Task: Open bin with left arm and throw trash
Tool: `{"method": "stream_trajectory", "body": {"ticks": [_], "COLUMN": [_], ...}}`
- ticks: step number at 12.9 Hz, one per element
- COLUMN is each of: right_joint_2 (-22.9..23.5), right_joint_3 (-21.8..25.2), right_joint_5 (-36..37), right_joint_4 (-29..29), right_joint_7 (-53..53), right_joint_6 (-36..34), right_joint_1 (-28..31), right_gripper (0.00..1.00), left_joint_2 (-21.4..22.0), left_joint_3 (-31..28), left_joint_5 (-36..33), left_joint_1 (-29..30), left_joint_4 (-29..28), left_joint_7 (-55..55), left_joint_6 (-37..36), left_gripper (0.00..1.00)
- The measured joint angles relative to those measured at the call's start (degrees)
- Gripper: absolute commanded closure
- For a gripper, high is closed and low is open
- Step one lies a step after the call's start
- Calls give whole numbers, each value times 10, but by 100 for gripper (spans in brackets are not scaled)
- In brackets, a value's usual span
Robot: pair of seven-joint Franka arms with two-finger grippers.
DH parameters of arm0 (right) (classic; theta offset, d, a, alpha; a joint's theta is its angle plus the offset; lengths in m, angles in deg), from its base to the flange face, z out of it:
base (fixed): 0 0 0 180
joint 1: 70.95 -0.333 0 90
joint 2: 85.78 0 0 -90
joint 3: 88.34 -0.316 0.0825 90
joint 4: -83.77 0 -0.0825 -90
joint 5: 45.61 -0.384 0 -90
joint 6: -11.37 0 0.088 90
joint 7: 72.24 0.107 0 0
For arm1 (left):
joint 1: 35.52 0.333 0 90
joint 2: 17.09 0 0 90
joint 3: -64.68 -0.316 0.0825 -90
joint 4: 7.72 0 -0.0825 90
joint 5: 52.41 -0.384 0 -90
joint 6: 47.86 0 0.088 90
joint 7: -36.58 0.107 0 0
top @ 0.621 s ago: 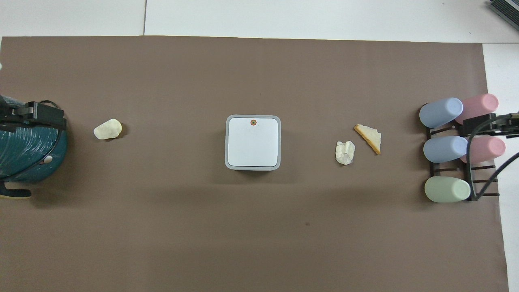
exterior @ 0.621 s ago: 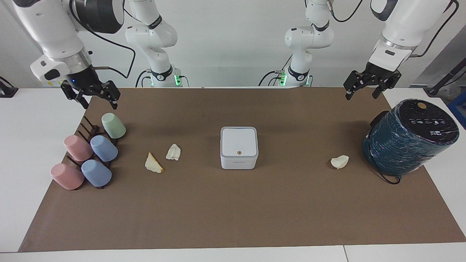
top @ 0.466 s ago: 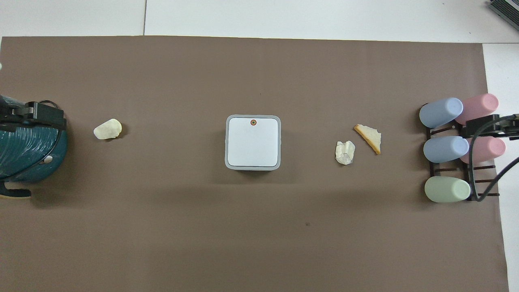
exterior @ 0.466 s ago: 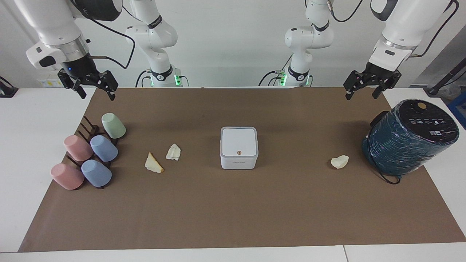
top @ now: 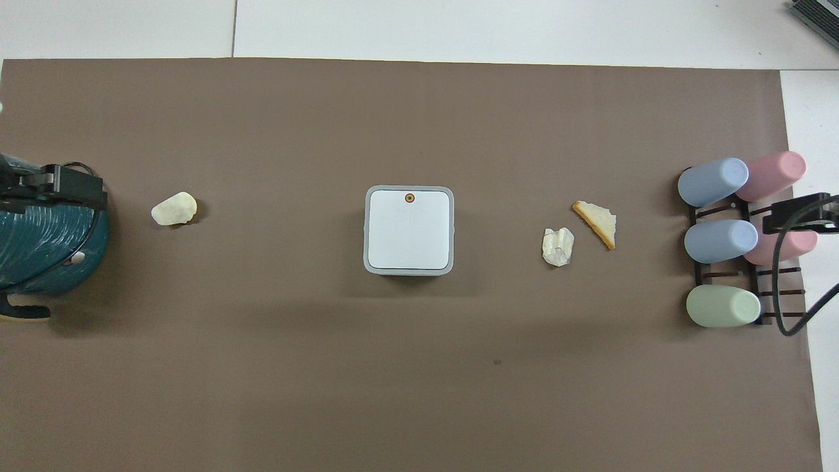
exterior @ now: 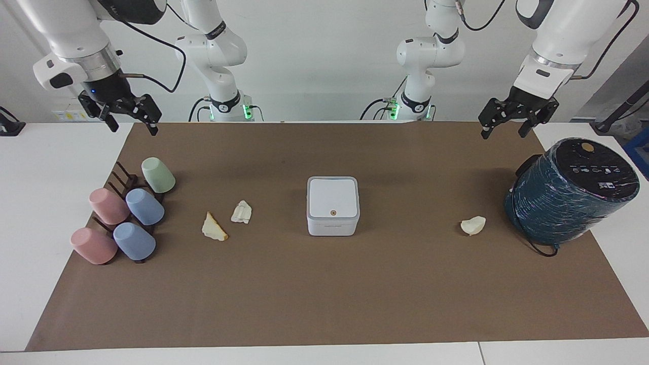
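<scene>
The orange dot (top: 409, 197) is close to one edge, so I expect the bin's lid (top: 409, 235) to swing up around the opposite edge and stay upright when I open it.
The white square bin (exterior: 332, 205) stands at the middle of the brown mat with its lid shut, the orange dot on top; it also shows in the overhead view (top: 409, 229). A yellowish wedge of trash (exterior: 214, 227) and a crumpled scrap (exterior: 242, 212) lie between the bin and the cup rack. A third scrap (exterior: 472, 225) lies between the bin and the teal cylinder. My left gripper (exterior: 503, 133) hangs open and empty in the air by the teal cylinder. My right gripper (exterior: 132, 128) hangs open and empty above the cup rack's end of the mat.
A large dark-teal wrapped cylinder (exterior: 570, 190) lies at the left arm's end of the table. A dark rack with several pastel cups (exterior: 124, 215) stands at the right arm's end. The brown mat (exterior: 324, 294) covers most of the white table.
My right gripper has risen and drawn back toward the right arm's end of the table. The left arm, the bin and the trash have not moved.
</scene>
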Motion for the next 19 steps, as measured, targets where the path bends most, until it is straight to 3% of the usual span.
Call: {"method": "stream_trajectory", "body": {"ticks": [15,19], "right_joint_2": [0,0], "right_joint_3": [-26,-27], "right_joint_5": [0,0], "right_joint_4": [-1,-1], "right_joint_7": [0,0], "right_joint_6": [-9,-9], "right_joint_1": [-7,-7], "right_gripper": [0,0], "left_joint_2": [0,12], "left_joint_3": [2,4], "left_joint_5": [0,2], "left_joint_1": [-3,-46], "left_joint_4": [-1,-32], "left_joint_7": [0,-8], "left_joint_6": [0,10], "left_gripper": [0,0]}}
